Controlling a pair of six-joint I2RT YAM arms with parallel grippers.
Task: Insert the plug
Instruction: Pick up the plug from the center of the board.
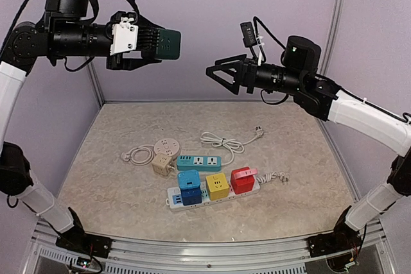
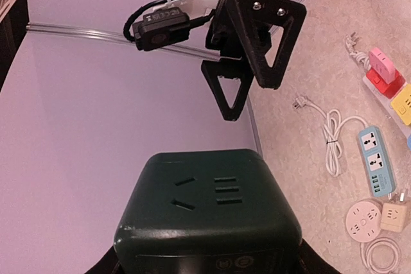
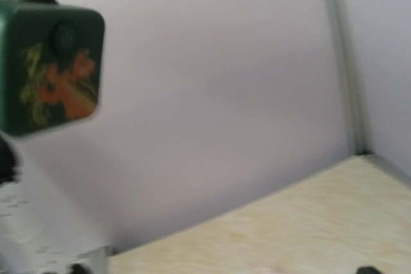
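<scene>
Next, my right gripper grabs the cube's free end [image 1: 172, 44] with the orange picture, because my left gripper covers the dark green cube's prong side and the cube's orange picture faces my right gripper.
My left gripper [image 1: 156, 43] is raised high at the back left and is shut on a dark green cube plug adapter [image 1: 169, 43]. In the left wrist view the cube [image 2: 205, 210] fills the bottom, its socket slots facing up. My right gripper [image 1: 210, 72] is open and empty. It is raised somewhat lower and points left toward the cube, a short gap away. It also shows in the left wrist view [image 2: 250, 97]. The right wrist view shows the green cube [image 3: 51, 68] with an orange picture on it at the upper left; the tips of its own fingers just show at the bottom edge.
On the table lie a white power strip [image 1: 173, 199] carrying blue [image 1: 189, 187], yellow [image 1: 217, 185] and red [image 1: 243, 179] cubes, a teal strip [image 1: 199, 162], a round beige socket [image 1: 168, 145], a beige cube [image 1: 161, 165] and a white cable [image 1: 225, 140].
</scene>
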